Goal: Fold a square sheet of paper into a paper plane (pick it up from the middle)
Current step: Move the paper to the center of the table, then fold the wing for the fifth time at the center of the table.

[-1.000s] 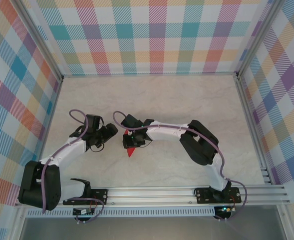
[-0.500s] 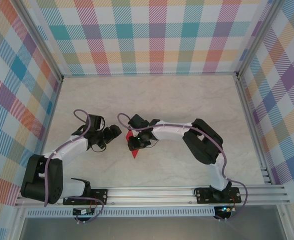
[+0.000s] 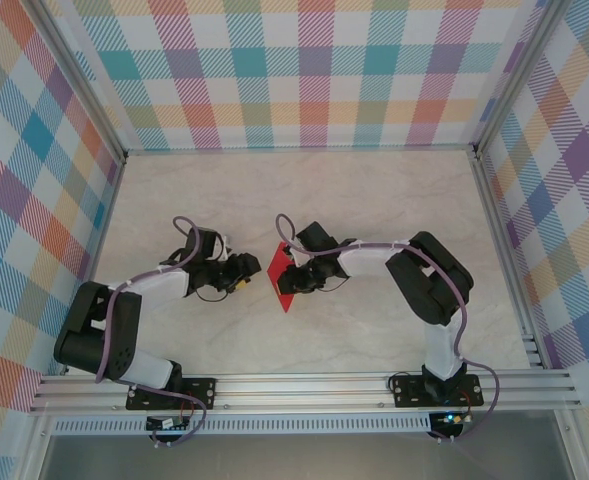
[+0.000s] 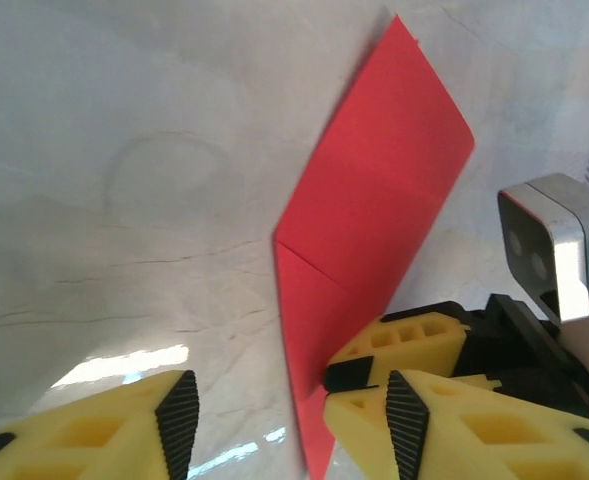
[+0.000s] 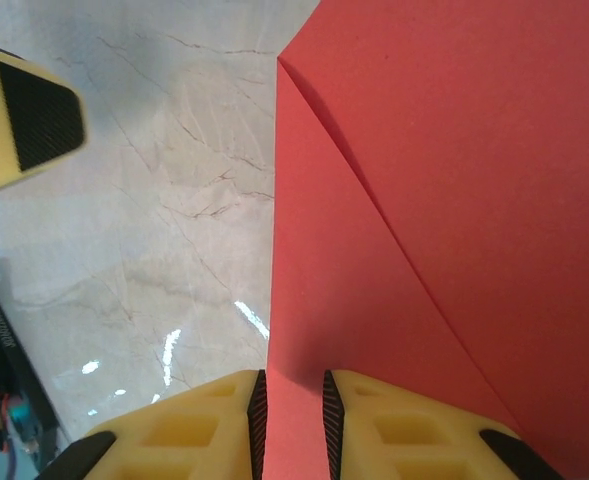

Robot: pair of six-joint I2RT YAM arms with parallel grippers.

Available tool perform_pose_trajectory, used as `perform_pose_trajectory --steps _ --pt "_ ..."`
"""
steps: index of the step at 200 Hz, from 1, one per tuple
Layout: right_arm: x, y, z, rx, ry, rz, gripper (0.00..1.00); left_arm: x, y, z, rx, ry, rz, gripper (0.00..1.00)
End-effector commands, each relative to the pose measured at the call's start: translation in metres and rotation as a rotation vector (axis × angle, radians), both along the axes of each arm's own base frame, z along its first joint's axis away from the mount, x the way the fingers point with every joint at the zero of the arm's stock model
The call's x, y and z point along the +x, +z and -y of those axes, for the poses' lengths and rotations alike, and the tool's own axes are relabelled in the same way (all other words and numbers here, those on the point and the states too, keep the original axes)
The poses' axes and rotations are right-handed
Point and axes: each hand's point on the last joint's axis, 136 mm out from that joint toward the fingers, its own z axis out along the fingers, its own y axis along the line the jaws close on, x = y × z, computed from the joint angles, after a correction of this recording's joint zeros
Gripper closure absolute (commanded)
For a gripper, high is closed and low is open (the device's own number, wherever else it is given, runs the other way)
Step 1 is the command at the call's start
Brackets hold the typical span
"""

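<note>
My left gripper should hold the paper by its folded edge (image 5: 279,230), because my right gripper is reaching across the paper to that edge. This will free my right gripper for the paper's opposite edge.
The red sheet of paper (image 3: 276,264) is folded into a long, layered, pointed piece with a diagonal crease (image 5: 424,200). It is held on edge just above the table at the middle. My right gripper (image 3: 294,278) is shut on it, with both pads pressing the paper's lower part (image 5: 292,410). My left gripper (image 3: 245,270) faces it from the left and stands open (image 4: 289,425). In the left wrist view, the paper's lower tip (image 4: 314,440) shows beyond the gap between the left jaws, nearer the right-hand finger. One left finger (image 5: 34,120) shows in the right wrist view.
The pale marble table (image 3: 374,200) stretches behind and on both sides of the arms. Checked walls (image 3: 304,70) close it in on three sides. An aluminium rail (image 3: 314,385) with the arm bases runs along the near edge.
Both arms have moved to the right. The right gripper carried the paper along. The left gripper came up to the paper and its jaws narrowed.
</note>
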Motion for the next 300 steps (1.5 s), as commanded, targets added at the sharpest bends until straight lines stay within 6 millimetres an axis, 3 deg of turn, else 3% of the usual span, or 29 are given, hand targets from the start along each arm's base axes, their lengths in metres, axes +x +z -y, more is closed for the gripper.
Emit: perform_pose_trajectory --steps 1,36,53,113,199,300 --pt "0.001 0.016 -0.003 0.087 -0.01 -0.013 0.76 0.0 0.003 0.017 -0.053 -0.053 0.016 0.5" --pt "0.01 0.044 -0.004 0.114 -0.048 0.036 0.76 0.001 -0.002 0.025 -0.048 -0.063 0.008 0.52" --pt "0.016 0.047 0.001 0.085 -0.084 0.06 0.76 0.001 -0.004 0.028 -0.043 -0.07 0.005 0.52" --pt "0.026 0.017 0.018 -0.072 -0.172 0.047 0.78 0.001 -0.008 0.034 -0.043 -0.084 -0.006 0.54" --pt "0.029 -0.008 0.029 -0.157 -0.222 0.01 0.81 0.0 -0.009 0.047 -0.083 -0.118 -0.008 0.58" --pt "0.026 -0.015 0.036 -0.068 -0.258 -0.059 0.81 0.005 -0.017 0.058 -0.115 -0.136 -0.022 0.65"
